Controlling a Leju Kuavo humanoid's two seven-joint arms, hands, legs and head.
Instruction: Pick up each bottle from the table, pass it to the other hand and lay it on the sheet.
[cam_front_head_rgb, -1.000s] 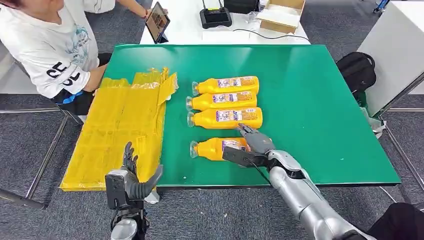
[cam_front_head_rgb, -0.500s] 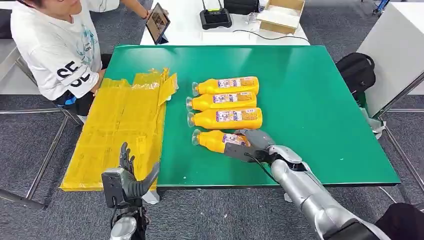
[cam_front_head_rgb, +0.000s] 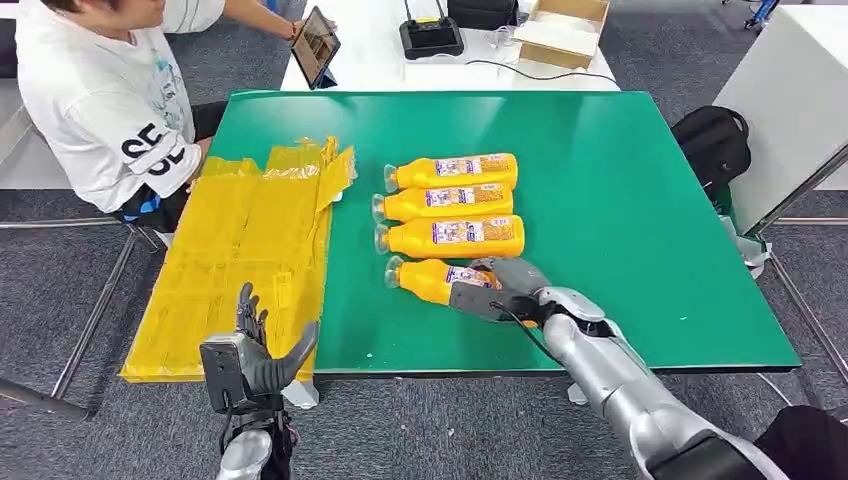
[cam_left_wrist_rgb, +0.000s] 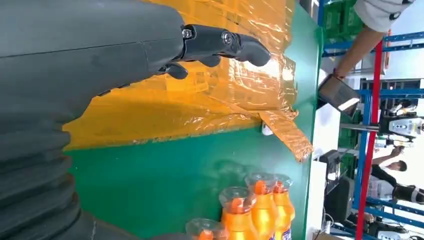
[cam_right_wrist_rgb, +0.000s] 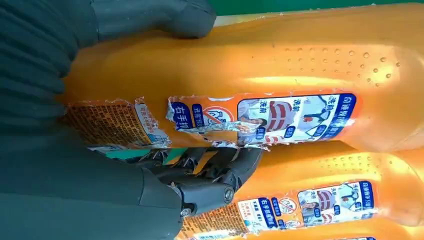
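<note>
The robot should expect the clear cap (cam_front_head_rgb: 392, 272) to stay on when it tips the bottle up and carries it, since the cap sits down around the orange bottle's neck (cam_front_head_rgb: 406, 275).
Several orange bottles lie side by side on the green table (cam_front_head_rgb: 620, 200), caps toward the yellow sheet (cam_front_head_rgb: 240, 250). My right hand (cam_front_head_rgb: 505, 290) grips the nearest bottle (cam_front_head_rgb: 430, 280) by its base end. In the right wrist view the thumb (cam_right_wrist_rgb: 150, 20) presses one side of that bottle (cam_right_wrist_rgb: 280, 65), and the fingers (cam_right_wrist_rgb: 215, 170) sit between it and the neighbouring bottle (cam_right_wrist_rgb: 325, 200). My left hand (cam_front_head_rgb: 250, 365) is open, fingers apart, in front of the table edge by the sheet's near corner. Its fingers (cam_left_wrist_rgb: 225, 42) hover over the sheet (cam_left_wrist_rgb: 200, 100), holding nothing.
A person in a white shirt (cam_front_head_rgb: 100, 110) sits at the table's far left, close to the sheet. Behind the green table a white table (cam_front_head_rgb: 380, 50) carries a tablet (cam_front_head_rgb: 315, 42), a black device and a cardboard box. A black bag (cam_front_head_rgb: 712, 140) lies on the floor to the right.
My right hand has closed around the nearest bottle, which has shifted a little toward the row. My left hand has moved slightly sideways. The person has shifted a little.
</note>
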